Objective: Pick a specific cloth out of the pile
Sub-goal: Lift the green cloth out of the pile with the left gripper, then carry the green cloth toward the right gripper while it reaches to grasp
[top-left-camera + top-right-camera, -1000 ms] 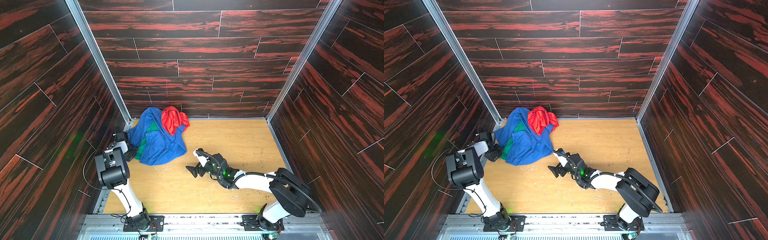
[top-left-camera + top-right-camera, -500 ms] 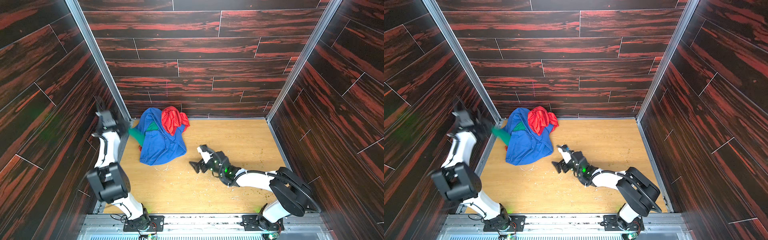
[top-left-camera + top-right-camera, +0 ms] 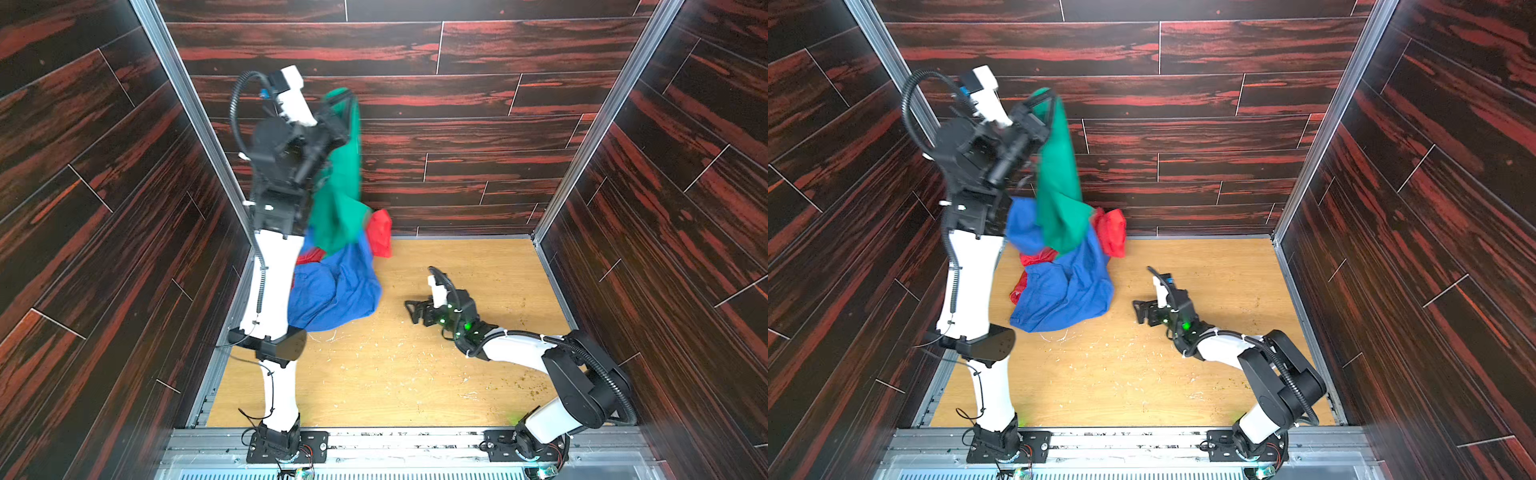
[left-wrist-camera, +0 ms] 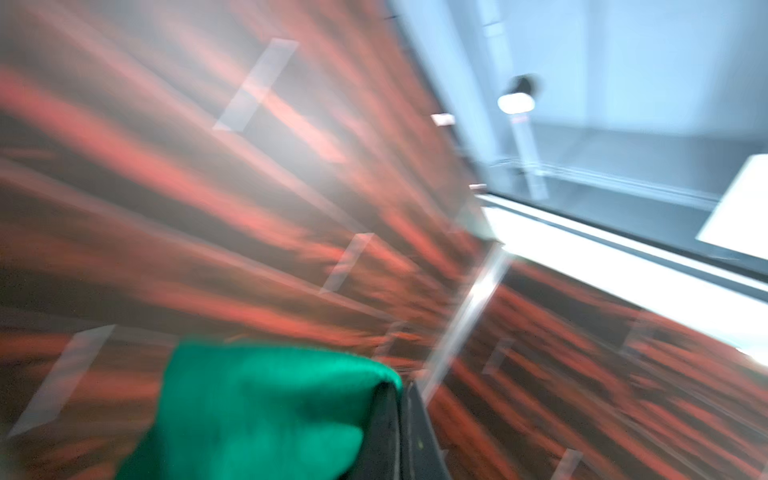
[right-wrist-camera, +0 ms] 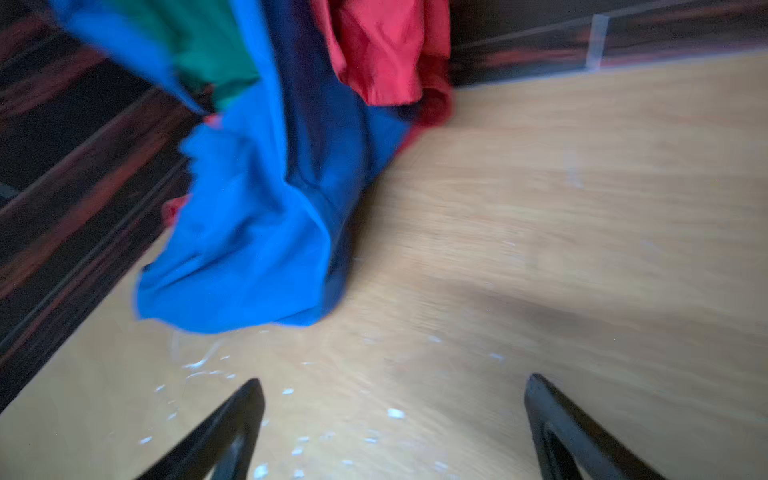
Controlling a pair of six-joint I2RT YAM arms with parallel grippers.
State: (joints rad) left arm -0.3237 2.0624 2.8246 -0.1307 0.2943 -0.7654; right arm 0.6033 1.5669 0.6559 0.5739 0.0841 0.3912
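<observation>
Next, I spread the green cloth across the clear floor [image 3: 468,260] with my left gripper so that my right gripper can take it, because its lower end is hanging over the blue cloth.
The green cloth [image 3: 338,187] [image 3: 1059,187] hangs from my left gripper [image 3: 343,97] [image 3: 1044,99], raised high against the back wall and shut on the cloth's top edge. In the left wrist view the green cloth [image 4: 257,411] bunches beside the closed gripper [image 4: 401,386]. Its lower end still touches the pile, where the blue cloth [image 3: 336,291] [image 3: 1063,291] [image 5: 249,228] is drawn up in folds and the red cloth [image 3: 380,232] [image 3: 1113,232] [image 5: 386,45] lies behind. My right gripper [image 3: 409,311] [image 3: 1138,311] [image 5: 392,380] is open and holds nothing, low over the floor right of the pile.
The wooden floor [image 3: 415,374] carries small pale scraps in front of the pile. Dark red-streaked panel walls [image 3: 457,137] close in the back and both sides. A metal rail [image 3: 415,440] with both arm bases runs along the front.
My left arm has swung from the floor beside the pile up high, pulling the green cloth out and dragging the blue cloth upward. My right gripper has backed off a little to the right.
</observation>
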